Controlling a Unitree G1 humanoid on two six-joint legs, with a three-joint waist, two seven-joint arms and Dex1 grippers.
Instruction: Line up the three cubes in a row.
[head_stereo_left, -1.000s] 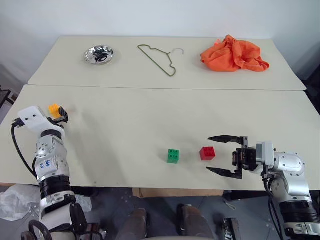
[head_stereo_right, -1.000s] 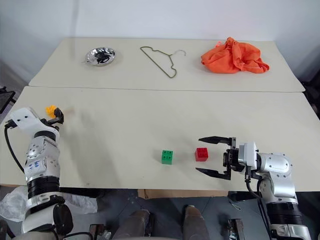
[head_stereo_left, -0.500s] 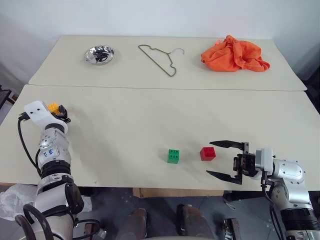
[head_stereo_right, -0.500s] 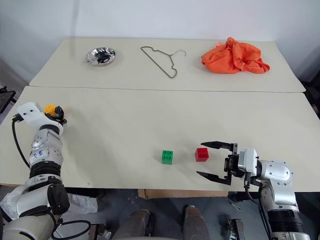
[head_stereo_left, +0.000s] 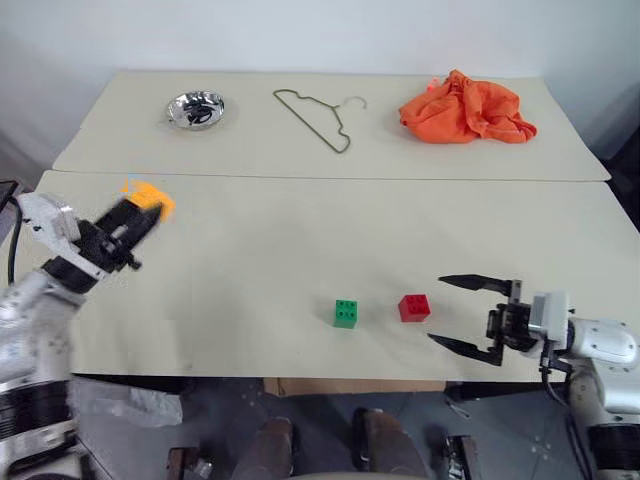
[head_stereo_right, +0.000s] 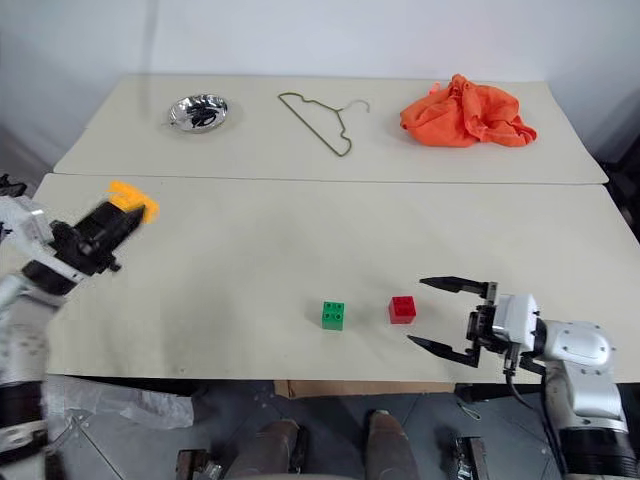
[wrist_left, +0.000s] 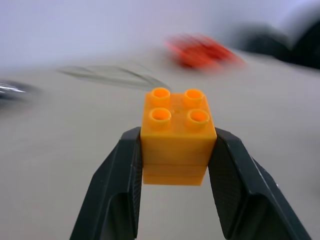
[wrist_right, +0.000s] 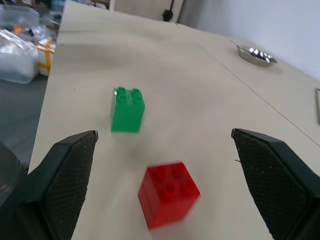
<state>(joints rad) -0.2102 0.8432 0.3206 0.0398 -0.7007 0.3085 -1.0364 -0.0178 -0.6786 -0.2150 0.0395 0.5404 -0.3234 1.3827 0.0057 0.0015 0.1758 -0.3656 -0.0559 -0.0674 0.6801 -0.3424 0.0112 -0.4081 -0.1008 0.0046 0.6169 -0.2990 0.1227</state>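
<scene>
My left gripper should keep on to the space (head_stereo_left: 280, 303) beside the green cube and let go in the row, as that space is free and the orange-yellow cube (wrist_left: 177, 137) is studs up.
The orange-yellow cube (wrist_left: 177, 136) is clamped stud-side up in my left gripper (head_stereo_left: 138, 214), which is shut on it and raised above the table's left side. A green cube (head_stereo_left: 346, 312) and a red cube (head_stereo_left: 414, 306) stand side by side near the front edge of the near table (head_stereo_left: 300, 250), a small gap between them. Just to the right of the red cube, my right gripper (head_stereo_left: 468, 313) stands open, pointing left with nothing between its fingers. Its wrist view has the red cube (wrist_right: 169, 193) close in front and the green cube (wrist_right: 127, 109) beyond.
On the far table (head_stereo_left: 150, 140) lie a metal bowl (head_stereo_left: 196, 108) at the left, a wire hanger (head_stereo_left: 315, 117) in the middle and a crumpled orange cloth (head_stereo_left: 464, 108) at the right. A seam separates the two tables.
My left gripper shut on the orange-yellow cube, lifted it off the table and swung to point rightward. The right gripper drifted slightly right, still open.
</scene>
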